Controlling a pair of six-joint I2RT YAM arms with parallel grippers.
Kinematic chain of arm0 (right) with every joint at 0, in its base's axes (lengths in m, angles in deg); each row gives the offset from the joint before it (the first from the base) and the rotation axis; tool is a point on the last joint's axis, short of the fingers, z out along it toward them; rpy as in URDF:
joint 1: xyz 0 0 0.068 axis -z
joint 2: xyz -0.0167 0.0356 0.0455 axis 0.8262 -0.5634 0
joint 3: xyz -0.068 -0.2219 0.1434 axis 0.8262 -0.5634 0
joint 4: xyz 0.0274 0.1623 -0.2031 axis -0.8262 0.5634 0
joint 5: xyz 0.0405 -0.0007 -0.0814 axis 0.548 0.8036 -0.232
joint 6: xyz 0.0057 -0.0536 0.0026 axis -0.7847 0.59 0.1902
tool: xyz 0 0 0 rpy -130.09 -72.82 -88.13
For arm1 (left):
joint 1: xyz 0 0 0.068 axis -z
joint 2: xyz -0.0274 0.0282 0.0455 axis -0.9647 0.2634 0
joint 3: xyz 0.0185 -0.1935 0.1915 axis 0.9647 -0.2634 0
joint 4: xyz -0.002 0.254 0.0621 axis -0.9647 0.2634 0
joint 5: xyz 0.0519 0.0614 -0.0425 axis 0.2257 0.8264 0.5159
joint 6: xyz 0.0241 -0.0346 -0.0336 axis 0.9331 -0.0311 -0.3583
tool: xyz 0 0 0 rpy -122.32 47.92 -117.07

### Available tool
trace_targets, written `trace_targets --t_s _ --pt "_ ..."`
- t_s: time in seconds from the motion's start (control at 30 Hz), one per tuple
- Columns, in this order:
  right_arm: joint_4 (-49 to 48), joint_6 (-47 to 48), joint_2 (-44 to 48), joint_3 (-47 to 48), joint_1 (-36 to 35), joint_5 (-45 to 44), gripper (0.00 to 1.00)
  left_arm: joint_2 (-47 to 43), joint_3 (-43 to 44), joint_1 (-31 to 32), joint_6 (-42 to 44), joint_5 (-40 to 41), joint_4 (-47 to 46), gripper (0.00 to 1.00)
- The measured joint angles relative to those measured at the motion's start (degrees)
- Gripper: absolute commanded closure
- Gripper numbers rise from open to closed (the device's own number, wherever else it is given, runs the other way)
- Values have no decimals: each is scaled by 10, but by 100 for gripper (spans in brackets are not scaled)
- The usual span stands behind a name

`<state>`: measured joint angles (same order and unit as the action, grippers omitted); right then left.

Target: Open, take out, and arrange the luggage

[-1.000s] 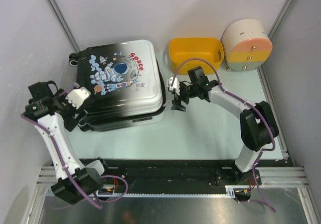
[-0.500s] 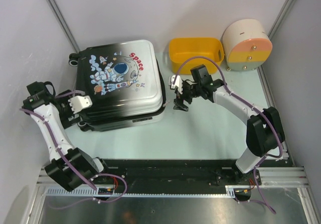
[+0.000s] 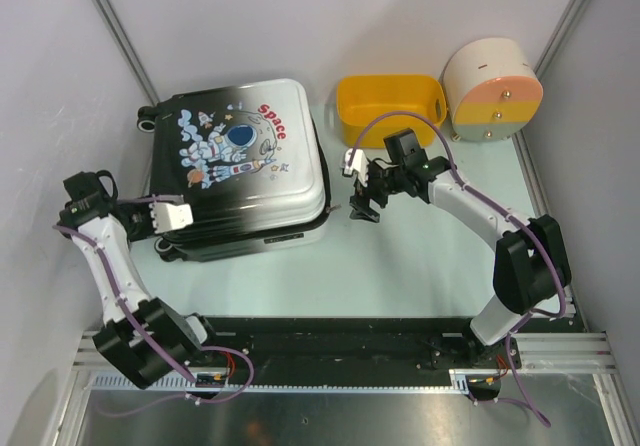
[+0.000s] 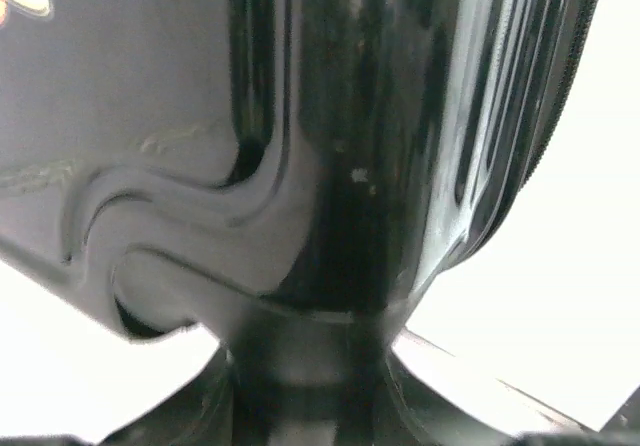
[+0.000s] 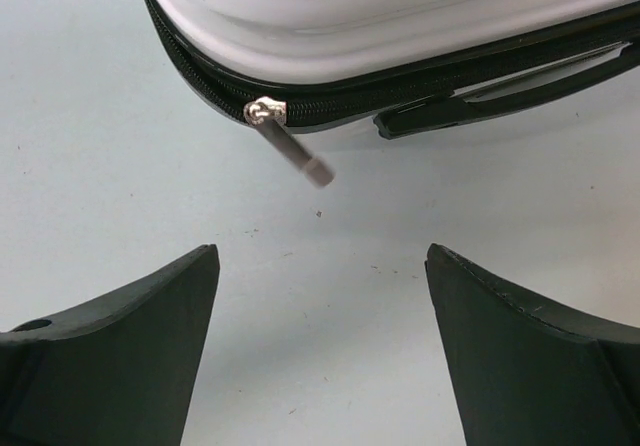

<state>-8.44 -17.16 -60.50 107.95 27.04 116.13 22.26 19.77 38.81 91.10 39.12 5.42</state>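
The zip's silver slider [image 5: 265,111] sits at the luggage's corner far from my left gripper, so my right gripper should pinch the zip's hanging pull [image 5: 299,156] and draw it toward the luggage's handle.
The luggage [image 3: 240,166] lies flat and zipped closed, astronaut "Space" print up, wheels [image 3: 147,120] at the far left. My left gripper [image 3: 165,218] is at its near-left corner. In the left wrist view the glossy black shell [image 4: 330,166] fills the gap between the jaws of that gripper [image 4: 310,396], which are shut on the shell's edge. My right gripper [image 3: 358,192] hovers open just right of the suitcase. In the right wrist view the silver zipper pull [image 5: 292,148] hangs from the zip line beyond the open right gripper [image 5: 320,256], with a black handle [image 5: 480,106] beside it.
A yellow basket [image 3: 390,106] stands behind the right gripper. The round cream-and-orange drawer box [image 3: 492,91] is at the back right. The pale table [image 3: 420,261] ends at walls on the left and right, with slanted metal posts [image 3: 115,31] at the back.
My left gripper has slid in onto the luggage's near-left corner and its jaws have narrowed from wide open. The right gripper has shifted slightly right and stays open.
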Motion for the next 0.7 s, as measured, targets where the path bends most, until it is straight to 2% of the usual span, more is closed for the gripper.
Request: trace_targets --t_s 0.07,0.23,0.5,0.7 --pt "1 0 0 0 1 0 10 -22 -13 0 15 -4 -2 100" --pt "3 0 1 0 7 0 9 -26 -1 -24 4 -42 11 100" --pt "-5 -10 2 0 23 20 8 -27 76 -59 -27 -118 61 100" --pt "-63 -68 2 -13 22 60 11 -60 57 -63 -25 -128 92 100"
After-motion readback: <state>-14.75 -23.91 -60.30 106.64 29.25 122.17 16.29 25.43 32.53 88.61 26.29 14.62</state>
